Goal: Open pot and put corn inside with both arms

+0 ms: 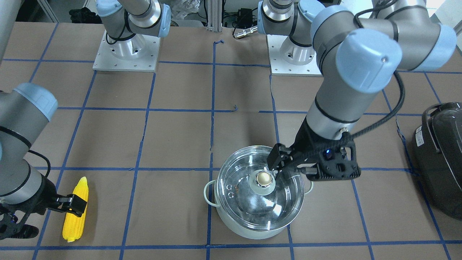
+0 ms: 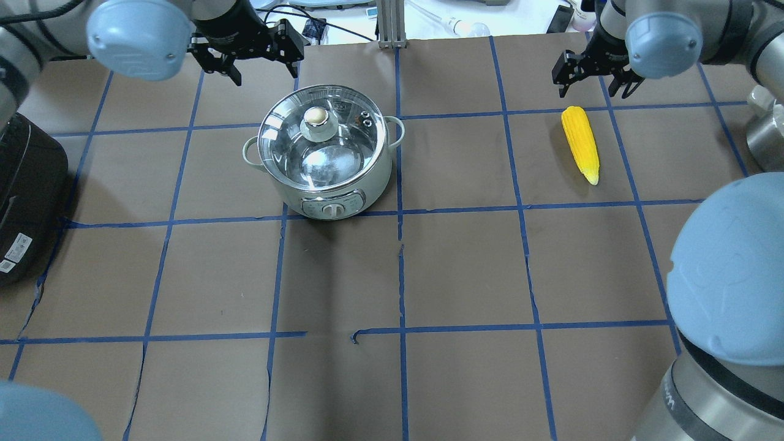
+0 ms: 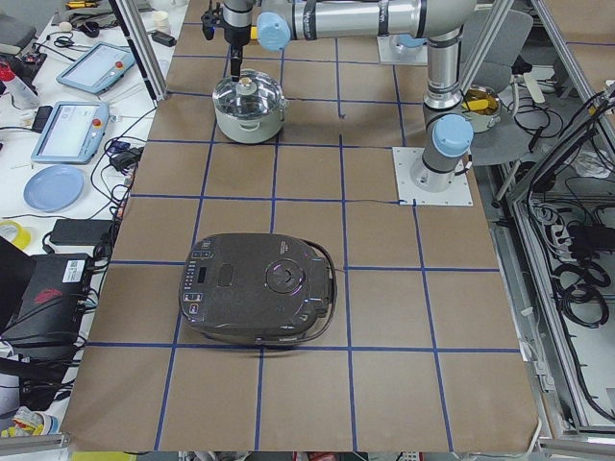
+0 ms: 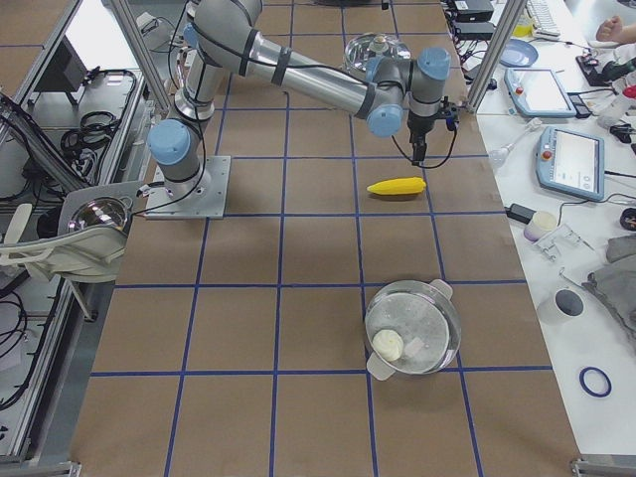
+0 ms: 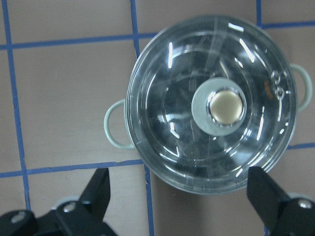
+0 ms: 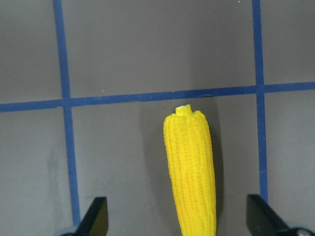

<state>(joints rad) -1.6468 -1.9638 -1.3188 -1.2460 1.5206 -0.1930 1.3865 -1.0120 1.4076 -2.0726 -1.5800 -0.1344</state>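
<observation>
The pot is closed by the glass lid, so the robot's left gripper should shift the lid by its metal knob toward the appliance before the right gripper brings the corn.
The pot stands on the brown table with its glass lid on and the metal knob on top; it also shows in the front view. My left gripper is open and empty, raised above the pot's far rim. In the left wrist view its fingers stand wide apart below the lid. The yellow corn lies flat on the table. My right gripper is open and empty above the corn's blunt end, its fingers on either side of the corn.
A large dark grey appliance sits well in from the table's edge on my left. The two arm bases stand at the robot's side. Blue tape lines grid the brown table cover.
</observation>
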